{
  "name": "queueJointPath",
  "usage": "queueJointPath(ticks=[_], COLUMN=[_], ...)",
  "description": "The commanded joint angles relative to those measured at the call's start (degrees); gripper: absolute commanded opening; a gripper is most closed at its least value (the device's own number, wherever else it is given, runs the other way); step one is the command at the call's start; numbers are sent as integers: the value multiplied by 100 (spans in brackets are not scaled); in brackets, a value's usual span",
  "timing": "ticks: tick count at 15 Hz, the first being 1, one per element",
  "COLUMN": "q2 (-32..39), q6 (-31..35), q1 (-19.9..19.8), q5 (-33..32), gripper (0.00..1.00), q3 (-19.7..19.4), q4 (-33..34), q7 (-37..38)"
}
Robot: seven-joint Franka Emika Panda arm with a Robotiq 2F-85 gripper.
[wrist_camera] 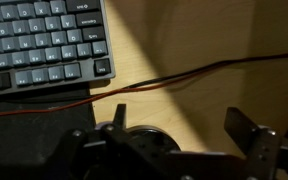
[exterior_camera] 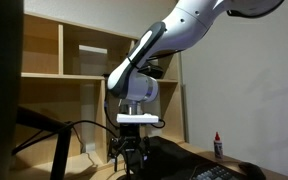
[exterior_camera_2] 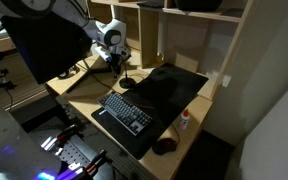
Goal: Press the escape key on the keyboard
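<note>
The robot should swing back and line its gripper's finger up with the corner escape key (wrist_camera: 102, 67), because that finger is hanging over the round black base (wrist_camera: 154, 138) beyond the keyboard.
The black keyboard (exterior_camera_2: 124, 110) lies on the wooden desk, angled, at the near side of a large black mat (exterior_camera_2: 172, 85). In the wrist view its corner keys (wrist_camera: 39, 40) fill the top left. It also shows at the bottom edge of an exterior view (exterior_camera: 212, 172). My gripper (exterior_camera_2: 117, 62) hangs above the desk beyond the keyboard's far end, apart from it. Its two fingers are spread wide and hold nothing (wrist_camera: 184, 125). It also shows pointing down in an exterior view (exterior_camera: 131, 158).
Thin cables (wrist_camera: 184, 78) run across the desk between the keyboard and my fingers. A round black base (wrist_camera: 134, 140) sits under one finger. A black mouse (exterior_camera_2: 164, 145) and a small red-capped bottle (exterior_camera_2: 185, 119) lie near the keyboard. Wooden shelves (exterior_camera: 74, 70) stand behind.
</note>
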Motion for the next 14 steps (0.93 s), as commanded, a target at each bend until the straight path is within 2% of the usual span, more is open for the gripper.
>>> queueJointPath(ticks=[1,7,8,9,13,14], q2=[4,40,50,76,213,184], q6=[-16,-100,-324,-899,-2402,-2258], q1=[-22,-98,-139,-251,-306,-277], q5=[-15,12,48,133,18,41], gripper=[100,100,100,100,100,100], q3=[25,106,140,229,214,185], q4=[15,74,123,257,671,627], q7=[12,-475,-600,-920,-1343,-1341])
